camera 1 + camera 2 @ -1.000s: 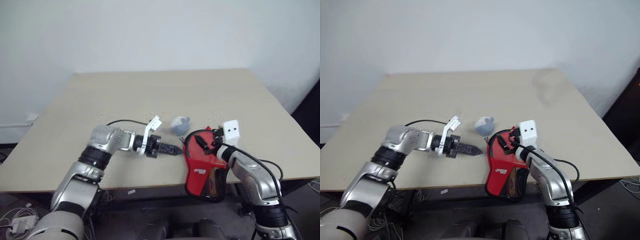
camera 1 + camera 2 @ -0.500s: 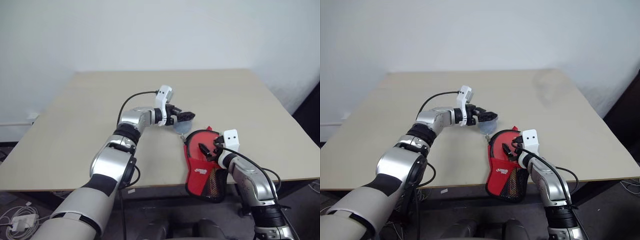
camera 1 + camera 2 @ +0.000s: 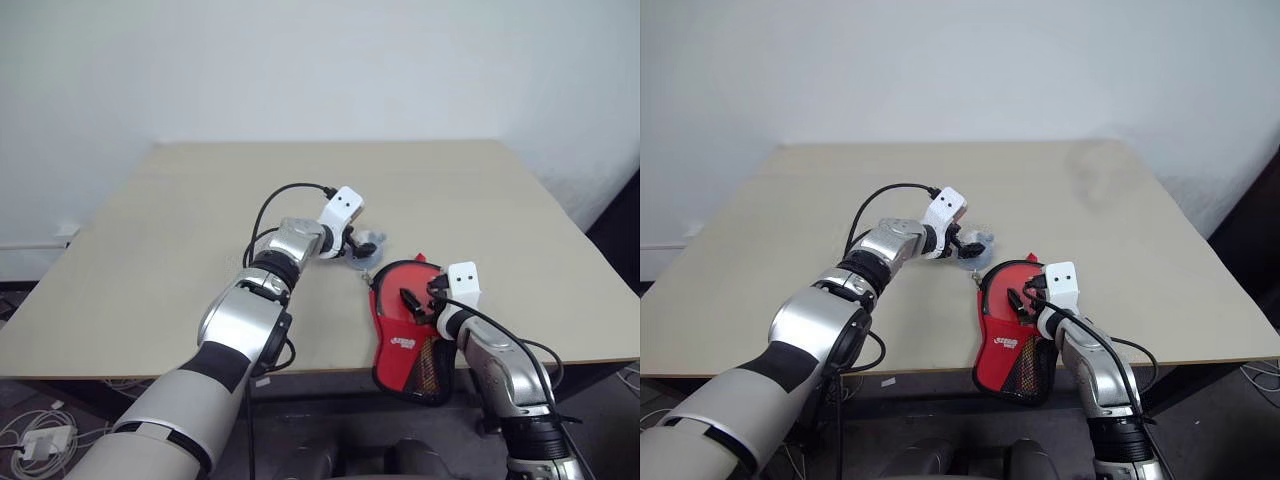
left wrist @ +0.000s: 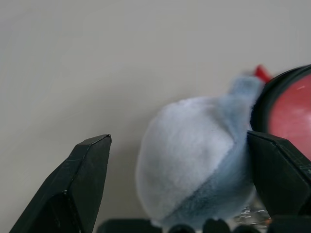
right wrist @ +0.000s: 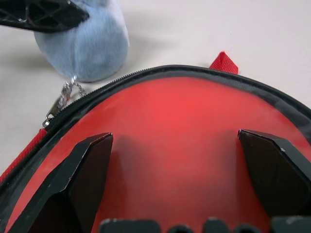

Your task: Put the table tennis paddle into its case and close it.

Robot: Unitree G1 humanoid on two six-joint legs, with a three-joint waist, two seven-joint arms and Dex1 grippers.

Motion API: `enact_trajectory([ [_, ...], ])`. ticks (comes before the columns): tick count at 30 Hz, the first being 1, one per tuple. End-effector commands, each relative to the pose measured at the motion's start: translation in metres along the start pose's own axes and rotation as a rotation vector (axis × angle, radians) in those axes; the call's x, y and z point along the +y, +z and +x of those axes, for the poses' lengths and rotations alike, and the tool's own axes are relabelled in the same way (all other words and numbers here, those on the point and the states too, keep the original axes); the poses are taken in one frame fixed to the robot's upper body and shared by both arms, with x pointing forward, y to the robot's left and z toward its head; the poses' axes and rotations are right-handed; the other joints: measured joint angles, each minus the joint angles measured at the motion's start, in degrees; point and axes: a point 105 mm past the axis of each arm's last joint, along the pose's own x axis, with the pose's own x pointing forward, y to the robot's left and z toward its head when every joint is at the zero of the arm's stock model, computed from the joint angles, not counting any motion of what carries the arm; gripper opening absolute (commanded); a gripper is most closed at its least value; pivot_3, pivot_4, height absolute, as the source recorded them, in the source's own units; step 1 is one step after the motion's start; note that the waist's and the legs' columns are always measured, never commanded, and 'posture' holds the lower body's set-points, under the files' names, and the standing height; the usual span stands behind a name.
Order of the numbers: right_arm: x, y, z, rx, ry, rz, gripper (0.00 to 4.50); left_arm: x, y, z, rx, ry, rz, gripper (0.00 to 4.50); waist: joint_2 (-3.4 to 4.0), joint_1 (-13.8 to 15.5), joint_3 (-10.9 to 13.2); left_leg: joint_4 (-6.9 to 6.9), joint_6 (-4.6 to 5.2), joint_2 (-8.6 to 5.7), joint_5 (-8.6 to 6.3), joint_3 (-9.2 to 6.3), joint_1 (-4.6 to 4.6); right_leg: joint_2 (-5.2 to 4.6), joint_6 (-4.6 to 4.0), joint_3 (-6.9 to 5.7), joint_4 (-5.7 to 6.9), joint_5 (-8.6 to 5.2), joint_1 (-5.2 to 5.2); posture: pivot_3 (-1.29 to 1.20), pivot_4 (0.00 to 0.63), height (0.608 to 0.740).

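The grey fluffy charm is connected to the zip by a metal chain [image 3: 366, 278], so the zip will come along around the case's rim when I pull the charm.
The red case [image 3: 405, 325] lies at the table's front edge, its black mesh end hanging over. Through its clear panel, inside the black rim, a smooth red face [image 5: 194, 145] shows, which I take for the paddle. My right gripper [image 3: 410, 298] hovers open just above that round part, one finger to each side. The grey fluffy charm [image 4: 194, 160] sits beside the case's far rim, clipped by a small metal chain [image 5: 58, 104] to the zip. My left gripper [image 3: 362, 247] is open with the charm between its fingers [image 4: 82, 179], which do not pinch it.
The tan table [image 3: 200, 200] stretches far and wide behind the case, up to a white wall. A small red loop tab [image 5: 223, 62] sticks out of the case's far rim. Cables lie on the floor at the lower left [image 3: 40, 440].
My left arm swung from the table left of the case forward to the charm, rolled its wrist and opened around it. The right gripper sank a little over the case.
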Motion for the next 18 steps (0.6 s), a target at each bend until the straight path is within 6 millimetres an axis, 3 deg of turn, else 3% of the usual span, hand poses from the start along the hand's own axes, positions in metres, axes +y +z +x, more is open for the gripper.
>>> enact_trajectory([
  [1,-0.006,-0.013,-0.002,0.069,-0.019,-0.004,4.50,0.009,-0.007,-0.001,0.056,0.070,-0.004,4.44,-0.04,-0.01,-0.03,0.00,0.00,0.00,0.00,0.00,0.01,0.00,0.00,0.00,0.00,0.00,0.01,0.00,0.000,0.740],
  [5,-0.008,-0.020,-0.002,0.103,-0.034,-0.033,4.50,-0.003,-0.012,0.003,0.044,0.015,-0.088,4.44,-0.13,0.00,-0.09,0.03,0.01,0.00,-0.01,-0.04,0.05,0.00,0.00,-0.07,0.00,0.00,0.07,0.00,0.000,0.740],
  [12,-0.016,-0.016,0.001,0.101,-0.072,-0.052,4.50,-0.031,-0.011,0.011,0.003,-0.121,-0.335,4.44,-0.16,-0.03,-0.11,0.07,0.02,0.00,-0.02,-0.09,0.09,0.00,0.01,-0.13,-0.01,0.00,0.14,0.00,0.000,0.740],
  [18,-0.020,-0.011,0.001,0.093,-0.088,-0.058,4.50,-0.036,-0.019,0.014,0.020,-0.118,-0.379,4.44,-0.16,0.01,-0.11,0.09,0.02,-0.03,-0.02,-0.11,0.09,-0.02,0.01,-0.14,-0.01,0.00,0.17,0.00,0.000,0.740],
])
